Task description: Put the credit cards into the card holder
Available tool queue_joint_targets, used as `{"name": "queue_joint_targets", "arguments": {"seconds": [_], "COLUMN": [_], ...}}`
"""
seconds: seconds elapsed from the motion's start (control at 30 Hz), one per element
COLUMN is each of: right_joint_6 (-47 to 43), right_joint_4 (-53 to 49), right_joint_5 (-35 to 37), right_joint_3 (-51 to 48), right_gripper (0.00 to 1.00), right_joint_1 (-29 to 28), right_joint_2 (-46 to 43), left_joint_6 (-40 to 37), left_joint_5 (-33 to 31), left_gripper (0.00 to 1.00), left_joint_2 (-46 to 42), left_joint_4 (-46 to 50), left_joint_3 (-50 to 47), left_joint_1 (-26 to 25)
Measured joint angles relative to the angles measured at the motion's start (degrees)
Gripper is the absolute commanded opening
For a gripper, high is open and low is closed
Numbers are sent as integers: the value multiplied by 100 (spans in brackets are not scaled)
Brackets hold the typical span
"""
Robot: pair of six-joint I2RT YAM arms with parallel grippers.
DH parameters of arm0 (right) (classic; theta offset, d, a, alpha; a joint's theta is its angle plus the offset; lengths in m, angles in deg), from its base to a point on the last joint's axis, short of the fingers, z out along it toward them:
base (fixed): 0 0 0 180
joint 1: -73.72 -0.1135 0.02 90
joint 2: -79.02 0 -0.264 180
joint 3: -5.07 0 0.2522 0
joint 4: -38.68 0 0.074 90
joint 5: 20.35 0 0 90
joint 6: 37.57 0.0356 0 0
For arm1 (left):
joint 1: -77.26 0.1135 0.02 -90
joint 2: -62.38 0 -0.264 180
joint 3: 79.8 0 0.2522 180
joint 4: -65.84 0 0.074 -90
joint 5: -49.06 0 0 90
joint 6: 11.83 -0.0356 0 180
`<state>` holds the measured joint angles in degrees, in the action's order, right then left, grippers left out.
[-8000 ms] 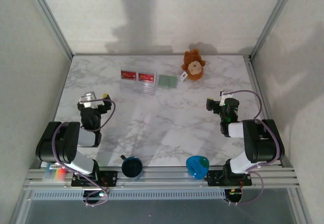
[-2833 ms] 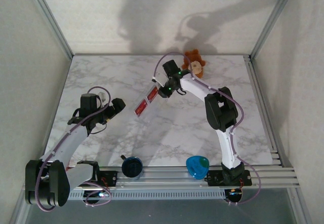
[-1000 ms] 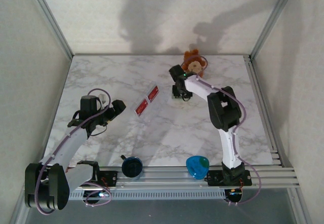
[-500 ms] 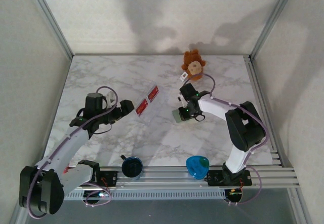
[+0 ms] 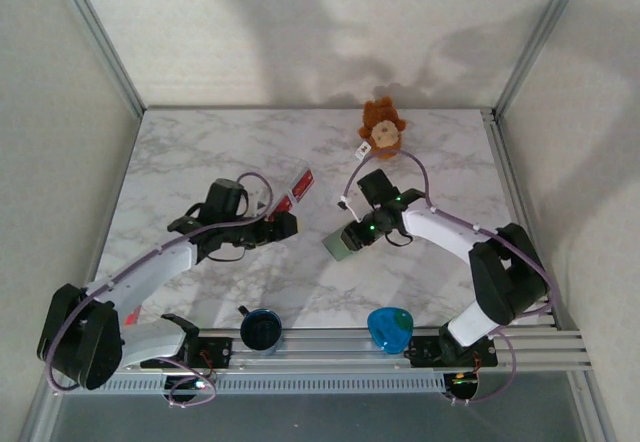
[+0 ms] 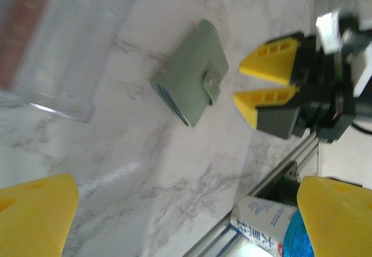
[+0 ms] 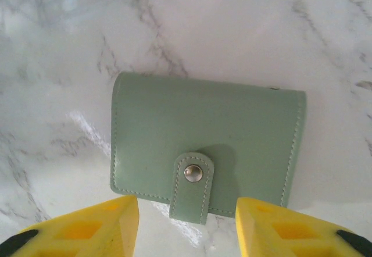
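The card holder is lying flat with its strap snapped shut [image 7: 193, 178], so my left gripper should lift it by the folded edge [image 7: 203, 82] before my right gripper opens it.
The card holder [image 7: 209, 132] is a grey-green wallet, snapped shut and lying flat on the marble [image 5: 337, 246]. My right gripper [image 7: 186, 231] is open just short of the wallet's strap edge, a yellow finger on either side, not touching it [image 5: 352, 235]. The two red credit cards [image 5: 302, 183] sit tilted in a clear stand, one partly behind my left arm. My left gripper [image 5: 288, 224] is open just near of the cards and left of the wallet. In the left wrist view the wallet [image 6: 192, 88] lies ahead, with the right gripper's fingers [image 6: 272, 65] beside it.
A clear plastic stand [image 6: 75, 47] holds the cards. A brown teddy bear [image 5: 382, 128] sits at the back. A dark blue round thing [image 5: 260, 329] and a bright blue one [image 5: 388, 327] rest by the front rail; the bright one is a white can [image 6: 264, 216] with a blue top.
The right gripper has drawn the wallet nearer and slightly rightwards. The left arm has swung right, up to the cards and the wallet.
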<state>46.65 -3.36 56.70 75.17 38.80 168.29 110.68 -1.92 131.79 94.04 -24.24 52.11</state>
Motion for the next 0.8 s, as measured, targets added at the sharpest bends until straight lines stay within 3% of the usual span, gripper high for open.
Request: {"name": "queue_joint_targets", "arguments": {"seconds": [0.13, 0.33, 0.43, 0.5, 0.63, 0.8], "right_joint_6": [1082, 3696, 4505, 4791, 5007, 4990], "right_joint_4": [229, 424, 640, 636, 704, 660], "right_joint_5": [-15, -74, -76, -72, -133, -212], "right_joint_3": [-166, -522, -981, -1200, -1401, -1663], "right_gripper": [49, 49, 49, 48, 48, 53], "right_joint_1": [22, 400, 404, 461, 907, 1414], "right_joint_2": [-361, -417, -586, -780, -1174, -1757], "left_joint_6": [-37, -39, -42, -44, -164, -522], "left_joint_5": [-164, -629, -804, -922, -1123, -1464], "left_gripper": [95, 92, 90, 88, 66, 59], "left_joint_2": [273, 651, 1106, 1456, 2243, 3049], "left_joint_4": [-26, -83, -87, -92, -42, 129], "left_joint_3": [133, 308, 603, 874, 1582, 2229], "left_joint_1": [-424, -861, -1123, -1272, -1526, -1707]}}
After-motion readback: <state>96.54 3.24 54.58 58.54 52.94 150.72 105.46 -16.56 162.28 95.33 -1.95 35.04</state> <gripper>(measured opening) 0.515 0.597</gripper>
